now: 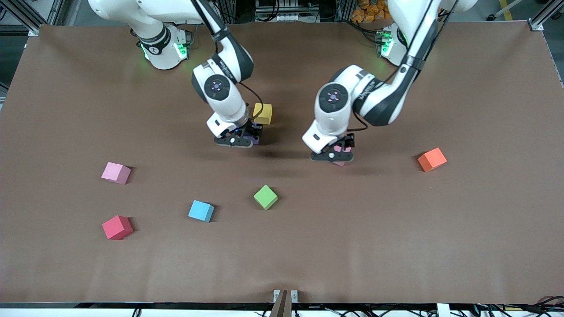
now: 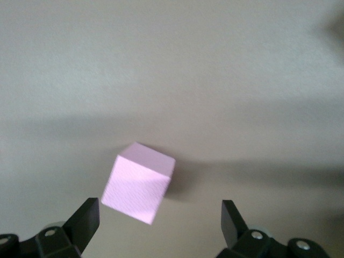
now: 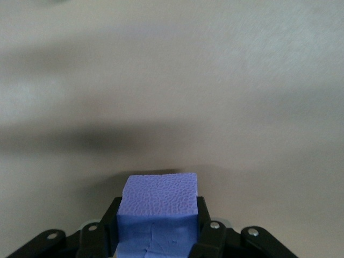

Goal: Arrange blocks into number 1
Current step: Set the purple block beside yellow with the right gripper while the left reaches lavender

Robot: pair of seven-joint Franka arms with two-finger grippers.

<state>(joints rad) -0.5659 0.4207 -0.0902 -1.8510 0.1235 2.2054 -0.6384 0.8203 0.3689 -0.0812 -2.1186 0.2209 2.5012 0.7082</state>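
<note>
Next, I put the purple block down with my right gripper and move that gripper away to the light blue block point(image 1: 201, 211) before my left gripper comes, because my right gripper is crowding the yellow block point(image 1: 263, 113).
My right gripper point(image 1: 241, 140) is shut on a purple block point(image 3: 159, 196), low over the table, beside the yellow block point(image 1: 263, 113). My left gripper point(image 2: 159, 215) stands open low over a pink block point(image 2: 138, 183), which is turned corner-on; its fingers point(image 2: 86, 219) are apart from the block's sides. In the front view that pink block point(image 1: 339, 163) peeks out under the left gripper point(image 1: 333, 155). An orange block point(image 1: 432, 159) lies toward the left arm's end. A second pink block point(image 1: 116, 172) and a light blue block point(image 1: 201, 210) lie toward the right arm's end.
A green cube point(image 1: 265, 197) sits near the middle, nearer the front camera than both grippers. A red cube point(image 1: 117, 227) lies nearer the camera than the second pink block. The brown table point(image 1: 396, 246) carries nothing else.
</note>
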